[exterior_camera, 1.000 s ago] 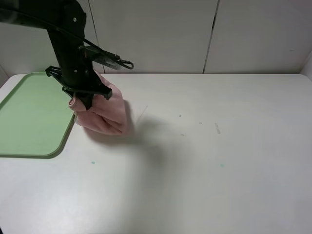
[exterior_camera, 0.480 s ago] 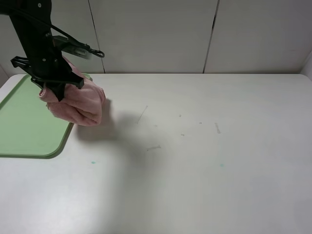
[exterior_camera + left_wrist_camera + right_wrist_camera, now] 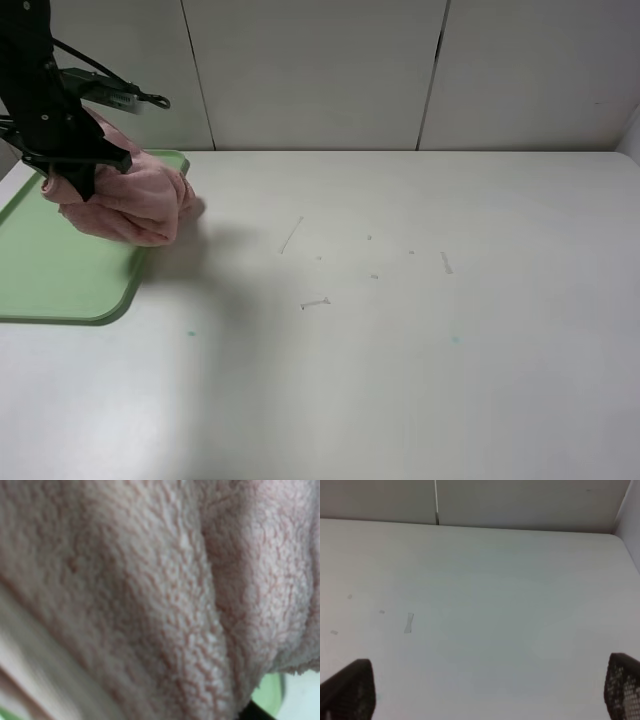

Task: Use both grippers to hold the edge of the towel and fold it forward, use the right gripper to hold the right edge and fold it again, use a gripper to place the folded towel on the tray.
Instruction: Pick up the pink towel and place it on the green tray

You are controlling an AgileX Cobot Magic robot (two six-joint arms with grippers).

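The robot's left gripper should lift the towel and take it farther over the tray (image 3: 72,255) before lowering it, because the towel's hanging end (image 3: 178,208) sticks out beyond the tray's edge.
The folded pink towel (image 3: 135,198) hangs bunched from my left gripper (image 3: 72,180), which is shut on its upper edge. It is held over the right edge of the green tray (image 3: 45,275) at the far left of the table. The towel fills the left wrist view (image 3: 150,605), hiding the fingers there, with a sliver of the tray (image 3: 267,692) beyond it. My right gripper (image 3: 490,700) is open and empty over bare table, and it is outside the exterior high view.
The white table (image 3: 420,330) carries small scraps of tape (image 3: 315,302) and marks near the middle. A panelled wall (image 3: 320,70) stands right behind the table's back edge.
My left gripper has carried the towel to the left, from beside the tray's right edge to over that edge. The towel's shadow moved left with it.
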